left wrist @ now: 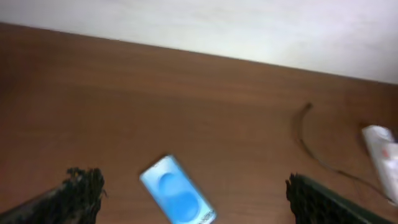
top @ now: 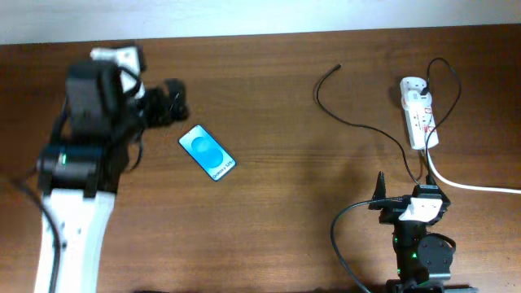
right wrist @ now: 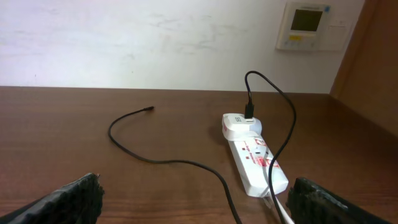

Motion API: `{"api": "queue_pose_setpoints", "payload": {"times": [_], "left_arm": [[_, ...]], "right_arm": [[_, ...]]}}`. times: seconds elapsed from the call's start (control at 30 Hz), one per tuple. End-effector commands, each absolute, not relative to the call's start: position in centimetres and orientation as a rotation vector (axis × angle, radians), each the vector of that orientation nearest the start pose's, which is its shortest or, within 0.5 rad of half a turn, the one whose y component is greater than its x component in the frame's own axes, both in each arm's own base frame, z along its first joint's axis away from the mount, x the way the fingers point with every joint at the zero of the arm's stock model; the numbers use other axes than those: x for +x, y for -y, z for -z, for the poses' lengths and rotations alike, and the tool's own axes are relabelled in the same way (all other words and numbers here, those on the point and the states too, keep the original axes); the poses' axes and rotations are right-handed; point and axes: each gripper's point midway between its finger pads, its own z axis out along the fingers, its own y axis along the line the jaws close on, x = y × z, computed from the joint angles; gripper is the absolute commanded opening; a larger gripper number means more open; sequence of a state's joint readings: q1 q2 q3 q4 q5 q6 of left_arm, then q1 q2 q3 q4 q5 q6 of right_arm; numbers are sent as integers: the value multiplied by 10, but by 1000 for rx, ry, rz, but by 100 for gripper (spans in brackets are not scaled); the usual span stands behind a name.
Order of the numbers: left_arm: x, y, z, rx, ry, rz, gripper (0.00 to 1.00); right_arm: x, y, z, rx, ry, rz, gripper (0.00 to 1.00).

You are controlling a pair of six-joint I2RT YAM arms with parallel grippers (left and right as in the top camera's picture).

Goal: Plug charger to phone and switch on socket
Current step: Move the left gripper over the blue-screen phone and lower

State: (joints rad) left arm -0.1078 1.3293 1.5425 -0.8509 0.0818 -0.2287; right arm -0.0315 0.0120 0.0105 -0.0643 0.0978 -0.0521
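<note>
Next, my left gripper turns in line with the phone and comes down around the phone's long edges (top: 198,161), because the phone lies slanted (top: 207,153) to my left gripper's raised fingers.
The phone (top: 207,152) lies face up on the table, light-blue screen showing; it also shows in the left wrist view (left wrist: 178,198), between the fingers. My left gripper (top: 172,100) is open and empty, above and left of the phone. The white socket strip (top: 419,119) lies at the right. The charger's white adapter (top: 413,85) sits plugged in its far end. The black cable (top: 358,124) runs across the table to a free plug tip (top: 337,67). My right gripper (top: 380,189) is open and empty, near the front edge; its view shows the strip (right wrist: 256,163) and cable (right wrist: 174,161).
A thick white cord (top: 472,186) runs from the strip to the right edge. A pale wall (right wrist: 155,37) stands behind the table, with a small wall panel (right wrist: 308,25). Bare brown wood lies between phone and cable.
</note>
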Motion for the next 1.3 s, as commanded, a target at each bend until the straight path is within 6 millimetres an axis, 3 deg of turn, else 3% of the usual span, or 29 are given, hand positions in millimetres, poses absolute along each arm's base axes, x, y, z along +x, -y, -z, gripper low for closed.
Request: {"api": "queue_pose_setpoints", "payload": {"times": [0.0, 0.13, 0.33, 0.6, 0.63, 0.67, 0.7, 0.73, 0.8, 0.9, 1.07, 1.17, 1.27], "left_arm": [[377, 106, -332, 55, -2277, 587, 99], [376, 110, -295, 22, -2421, 618, 99], [391, 65, -259, -733, -2453, 457, 100], [390, 52, -241, -882, -2523, 334, 100], [384, 48, -234, -921, -2558, 288, 92], [376, 46, -226, -939, -2606, 245, 77], [368, 45, -218, -958, -2654, 213, 73], [360, 44, -211, -974, -2701, 181, 99], [338, 39, -191, -1018, -2823, 72, 99], [332, 42, -179, -1029, -2893, 34, 99], [366, 74, -170, -933, -2844, 183, 99], [391, 79, -161, -916, -2797, 228, 99], [407, 82, -135, -932, -2810, 216, 99]], "right_arm": [[245, 26, -157, 71, -1643, 146, 99], [245, 26, -157, 72, -1643, 146, 98], [245, 26, -157, 71, -1643, 146, 99], [245, 26, -157, 72, -1643, 146, 99], [245, 26, -157, 71, -1643, 146, 99], [245, 26, -157, 71, -1643, 146, 99], [245, 26, -157, 71, -1643, 146, 99], [245, 26, -157, 72, -1643, 146, 98], [245, 26, -157, 72, -1643, 145, 99], [245, 26, -157, 72, -1643, 146, 99], [245, 26, -157, 72, -1643, 146, 98], [245, 26, -157, 71, -1643, 146, 99], [245, 26, -157, 71, -1643, 146, 99]]}}
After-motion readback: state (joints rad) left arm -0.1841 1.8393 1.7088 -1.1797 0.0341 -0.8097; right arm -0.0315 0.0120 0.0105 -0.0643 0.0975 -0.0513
